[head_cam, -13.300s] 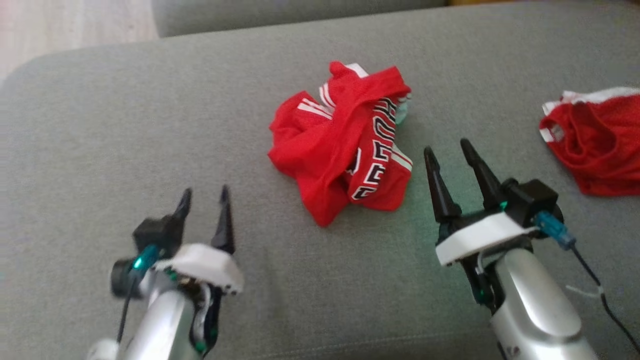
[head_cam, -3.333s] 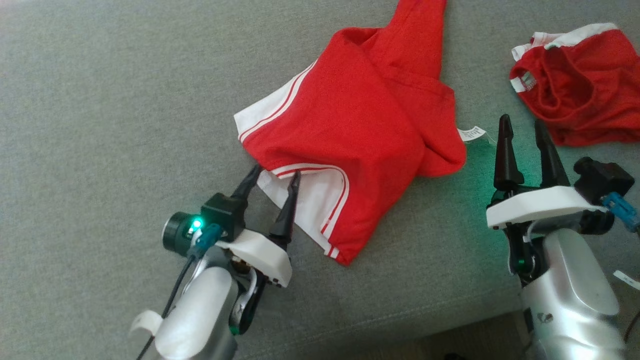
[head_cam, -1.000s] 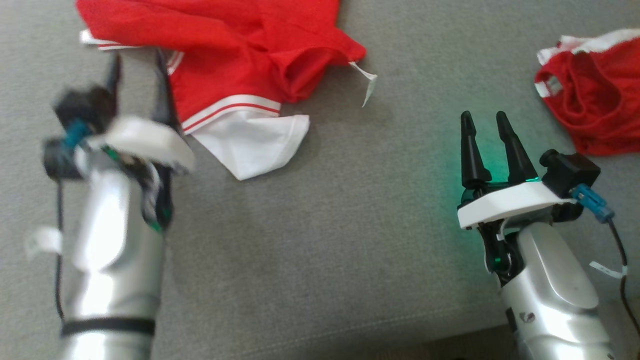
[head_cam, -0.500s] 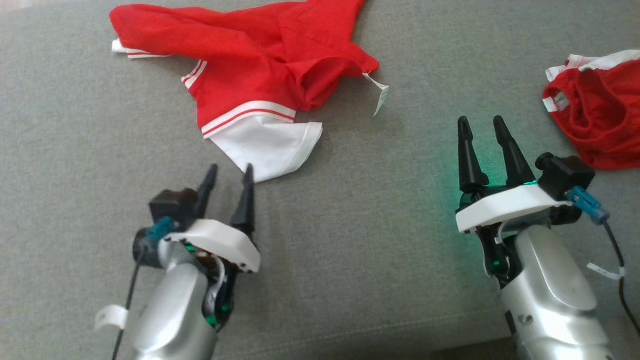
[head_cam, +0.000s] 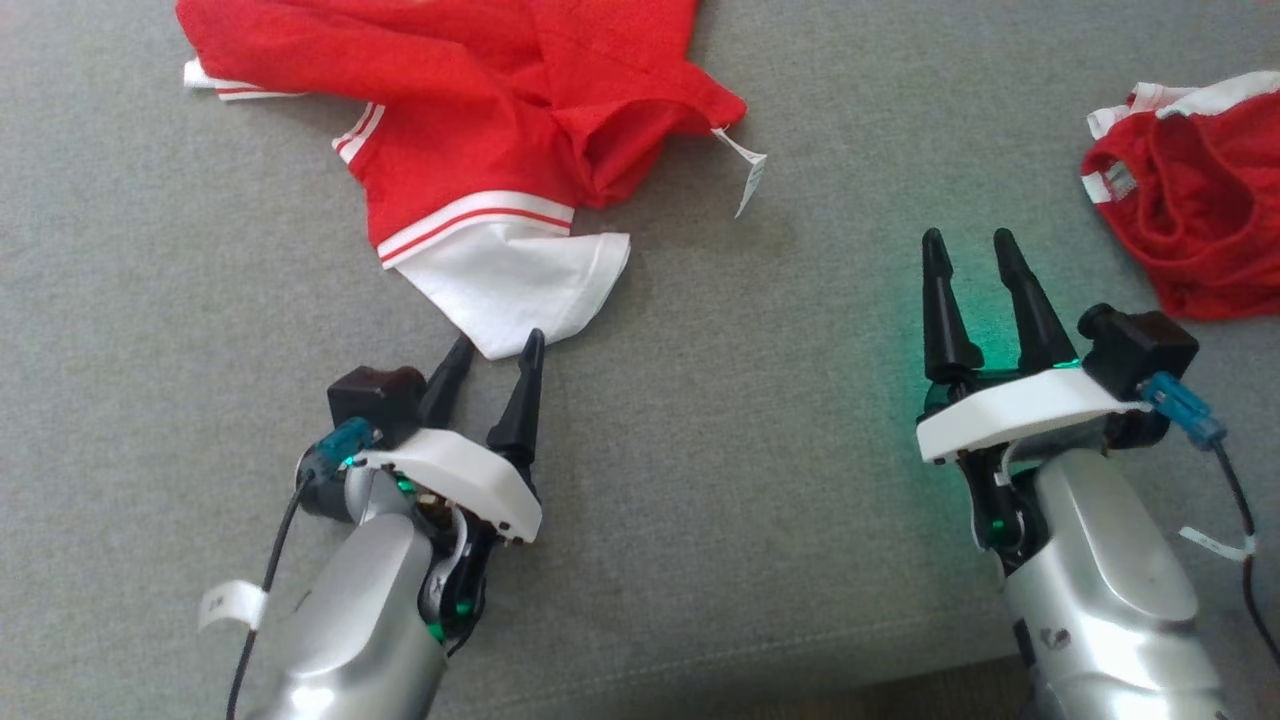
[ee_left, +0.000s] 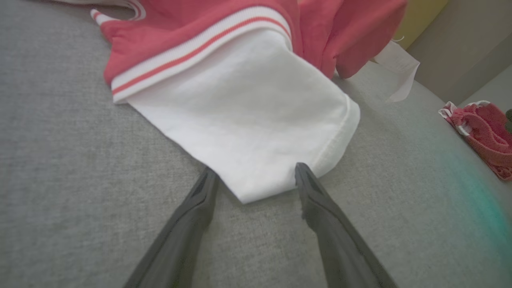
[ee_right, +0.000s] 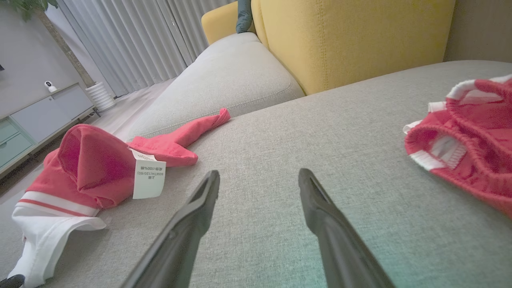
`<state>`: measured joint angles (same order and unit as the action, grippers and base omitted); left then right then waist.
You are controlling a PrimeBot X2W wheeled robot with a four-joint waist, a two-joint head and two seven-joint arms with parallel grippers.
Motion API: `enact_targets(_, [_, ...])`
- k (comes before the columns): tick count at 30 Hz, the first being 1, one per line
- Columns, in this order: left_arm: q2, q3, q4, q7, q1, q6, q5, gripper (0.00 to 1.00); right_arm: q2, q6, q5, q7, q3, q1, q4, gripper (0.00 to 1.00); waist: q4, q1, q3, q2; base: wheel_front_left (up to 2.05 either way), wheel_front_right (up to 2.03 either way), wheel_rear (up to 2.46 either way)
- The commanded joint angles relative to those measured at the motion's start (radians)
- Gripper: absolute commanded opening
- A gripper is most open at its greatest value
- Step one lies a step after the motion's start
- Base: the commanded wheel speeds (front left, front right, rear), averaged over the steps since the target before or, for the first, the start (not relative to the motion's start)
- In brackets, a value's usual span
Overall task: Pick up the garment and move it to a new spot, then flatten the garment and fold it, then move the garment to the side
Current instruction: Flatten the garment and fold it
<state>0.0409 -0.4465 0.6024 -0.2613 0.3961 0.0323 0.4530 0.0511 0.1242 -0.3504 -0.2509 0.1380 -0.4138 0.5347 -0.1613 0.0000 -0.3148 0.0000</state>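
Loose folds (head_cam: 612,138) are bunched up next to the white label, so I expect the red garment (head_cam: 480,132) to come out smooth when the robot's grippers pull its sleeve and hem apart.
The red garment (head_cam: 470,110) with white striped trim lies rumpled on the grey sofa cushion (head_cam: 700,420), its white sleeve (head_cam: 515,285) pointing toward me and a white label (head_cam: 750,175) hanging off its right side. My left gripper (head_cam: 495,345) is open, its tips either side of the sleeve's near corner (ee_left: 248,188), touching nothing. My right gripper (head_cam: 968,250) stands open over bare cushion, well right of the garment (ee_right: 80,164), holding nothing.
A second red garment (head_cam: 1190,220) with white elastic trim sits bunched at the right edge, also seen as a red heap (ee_right: 468,136). A yellow cushion (ee_right: 352,40) and another grey seat (ee_right: 224,76) lie beyond. The cushion's front seam (head_cam: 720,650) runs near my arms.
The left gripper has moved down and forward until its open tips frame the white sleeve's corner. The right arm moved lower too.
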Motion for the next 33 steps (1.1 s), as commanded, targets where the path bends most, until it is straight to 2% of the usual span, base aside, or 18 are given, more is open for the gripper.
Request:
enact_targets(1, [0.009,0.006,-0.009,-0.001,0.009,0.014,0.014,0.69,-0.001,0.007,0.011,-0.011,0.014,-0.005,-0.034,1.0,0.001,0.0,-0.004,0.0,0.0,0.0,0.0])
enact_targets(2, [0.009,0.001,-0.009,-0.001,0.011,0.021,0.022,0.46,-0.001,0.007,0.011,-0.011,0.012,-0.005,-0.035,1.0,0.002,0.0,-0.005,0.0,0.0,0.0,0.0])
enact_targets(3, [0.009,-0.002,-0.015,-0.001,0.014,0.027,0.029,0.3,-0.001,0.007,0.011,-0.011,0.01,-0.005,-0.036,1.0,0.004,0.0,-0.007,0.0,0.0,0.0,0.0])
enact_targets(4, [0.009,-0.003,-0.021,-0.001,0.016,0.03,0.032,0.0,-0.001,0.007,0.011,-0.011,0.009,-0.004,-0.035,1.0,0.008,0.0,-0.007,0.0,0.0,0.0,0.0])
enact_targets(9, [0.009,0.032,-0.114,-0.001,-0.002,0.026,0.046,0.0,-0.001,0.007,0.034,-0.011,-0.004,-0.007,-0.019,1.0,0.077,0.0,0.007,0.0,0.0,0.0,0.0])
enact_targets(20, [0.009,0.078,-0.268,-0.001,-0.108,0.013,0.039,0.0,-0.001,0.007,0.121,-0.011,-0.093,-0.089,0.067,1.0,0.318,0.0,0.036,0.0,0.0,0.0,0.0])
enact_targets(25, [0.009,0.097,-0.286,-0.001,-0.133,-0.003,0.029,0.0,-0.001,0.007,0.169,-0.011,-0.152,-0.148,0.12,1.0,0.371,0.0,0.022,0.0,0.0,0.0,0.0])
enact_targets(33, [0.009,0.058,-0.298,-0.001,-0.119,-0.013,0.028,0.0,0.037,0.007,0.324,-0.011,-0.314,-0.301,0.32,1.0,0.431,0.0,-0.021,0.0,0.0,0.0,0.0])
